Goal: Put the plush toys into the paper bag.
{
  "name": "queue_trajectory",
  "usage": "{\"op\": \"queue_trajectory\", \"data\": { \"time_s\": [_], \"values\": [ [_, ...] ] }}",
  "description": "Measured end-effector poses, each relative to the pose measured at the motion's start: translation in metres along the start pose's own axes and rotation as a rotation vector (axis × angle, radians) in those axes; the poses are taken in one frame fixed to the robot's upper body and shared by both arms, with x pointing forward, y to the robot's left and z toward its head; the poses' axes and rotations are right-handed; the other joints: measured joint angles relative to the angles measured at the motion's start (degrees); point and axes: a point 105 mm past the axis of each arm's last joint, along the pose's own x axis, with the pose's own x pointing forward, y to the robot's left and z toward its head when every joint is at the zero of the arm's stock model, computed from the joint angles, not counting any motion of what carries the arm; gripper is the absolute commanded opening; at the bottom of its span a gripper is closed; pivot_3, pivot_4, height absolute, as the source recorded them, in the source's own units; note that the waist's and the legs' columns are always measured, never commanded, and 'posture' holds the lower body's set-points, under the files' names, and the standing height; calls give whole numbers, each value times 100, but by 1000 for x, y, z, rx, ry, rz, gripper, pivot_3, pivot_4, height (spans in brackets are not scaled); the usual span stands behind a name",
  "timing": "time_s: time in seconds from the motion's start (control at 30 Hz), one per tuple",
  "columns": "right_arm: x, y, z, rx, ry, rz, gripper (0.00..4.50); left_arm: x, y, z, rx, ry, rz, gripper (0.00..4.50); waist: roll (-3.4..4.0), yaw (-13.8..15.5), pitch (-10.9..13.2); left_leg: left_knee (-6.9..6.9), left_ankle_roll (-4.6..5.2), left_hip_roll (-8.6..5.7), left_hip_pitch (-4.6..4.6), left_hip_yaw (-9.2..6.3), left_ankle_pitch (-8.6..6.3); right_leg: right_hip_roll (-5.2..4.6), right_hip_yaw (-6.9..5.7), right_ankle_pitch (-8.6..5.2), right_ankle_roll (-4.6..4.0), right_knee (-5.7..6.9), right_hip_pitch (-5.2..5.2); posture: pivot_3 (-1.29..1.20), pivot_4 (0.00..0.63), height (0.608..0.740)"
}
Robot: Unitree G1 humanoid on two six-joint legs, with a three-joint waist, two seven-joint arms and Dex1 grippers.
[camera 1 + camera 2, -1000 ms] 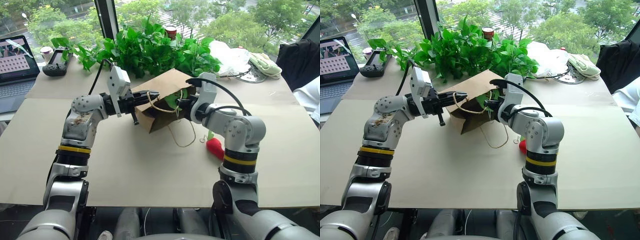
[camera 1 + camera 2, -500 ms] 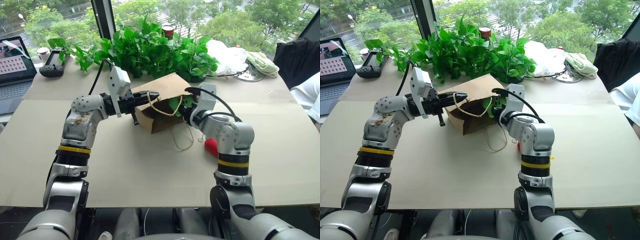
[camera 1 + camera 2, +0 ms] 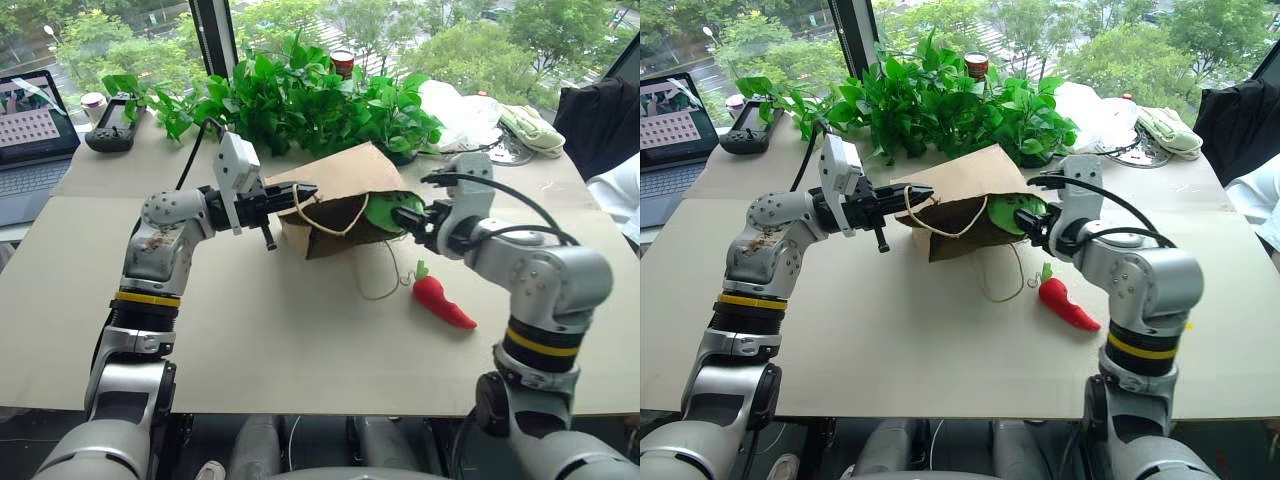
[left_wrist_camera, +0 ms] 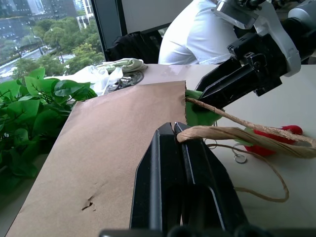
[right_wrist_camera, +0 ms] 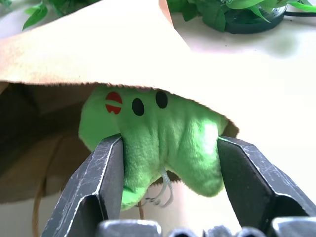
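Note:
The light-green plush toy is poking out at the bag opening's corner (image 3: 396,198). My right gripper should take hold of the toy, pull it back out and guide it in through the middle (image 3: 336,220).
The brown paper bag (image 3: 340,178) lies on its side on the table, mouth toward the right. My left gripper (image 3: 298,192) is shut on one of the bag's twine handles (image 4: 232,132), holding the mouth up. The light-green plush toy (image 3: 384,212) sits in the mouth, half under the bag's upper wall. My right gripper (image 3: 410,220) is open just right of it, its fingers (image 5: 103,173) spread on either side of the green toy (image 5: 158,131). The red chili-shaped plush toy (image 3: 440,300) lies on the table right of the bag, below my right gripper.
Leafy potted plants (image 3: 300,95) stand right behind the bag. A laptop (image 3: 30,125) and a handheld controller (image 3: 112,127) are at the back left. A white plastic bag (image 3: 460,110) is at the back right. A person's white sleeve (image 3: 620,195) shows at the right edge.
My right gripper has opened and moved to the right, with its fingers still around the green toy at the bag's mouth. The red toy is now uncovered. The left gripper has stayed put.

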Motion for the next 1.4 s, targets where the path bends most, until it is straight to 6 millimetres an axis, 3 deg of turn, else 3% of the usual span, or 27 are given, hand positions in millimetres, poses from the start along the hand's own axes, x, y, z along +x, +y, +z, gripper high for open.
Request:
{"op": "queue_trajectory", "data": {
  "time_s": [0.3,0.5,0.67,0.9,1.0,1.2,1.4],
  "values": [
    [-1,10,-5,-30,16,50,3126,1,0,0,-1,-1,-2,0,0,-17,0,2,-1,9,4,-8,1,19,15,0,-2,2,1,0,150,740],
    [-4,6,-27,-99,106,54,3126,0,0,0,-1,1,0,0,0,25,0,2,0,8,-5,-8,1,19,16,0,-1,1,3,0,150,740],
    [6,24,-52,-85,172,103,3126,1,0,-1,-2,0,-1,0,0,-8,0,3,-1,9,-3,-11,1,25,22,-1,-2,-1,-2,0,150,740],
    [21,26,-60,-64,166,59,3126,1,0,-1,-1,2,0,0,0,11,0,7,-1,8,-2,-12,2,25,21,-1,-2,0,2,0,150,740],
    [28,24,-62,-54,158,33,2387,1,0,-1,0,4,0,0,1,11,0,7,-1,8,-2,-12,2,25,21,-1,-2,1,2,0,150,740],
    [33,29,-61,-69,133,38,443,1,0,-2,4,11,2,0,1,10,0,7,-1,9,-2,-12,2,25,21,-1,-2,3,2,0,150,740],
    [34,32,-60,-73,129,49,443,0,0,-2,7,16,4,0,1,9,0,7,-1,9,-1,-12,2,25,21,0,-2,3,2,0,150,740]
  ]
}}
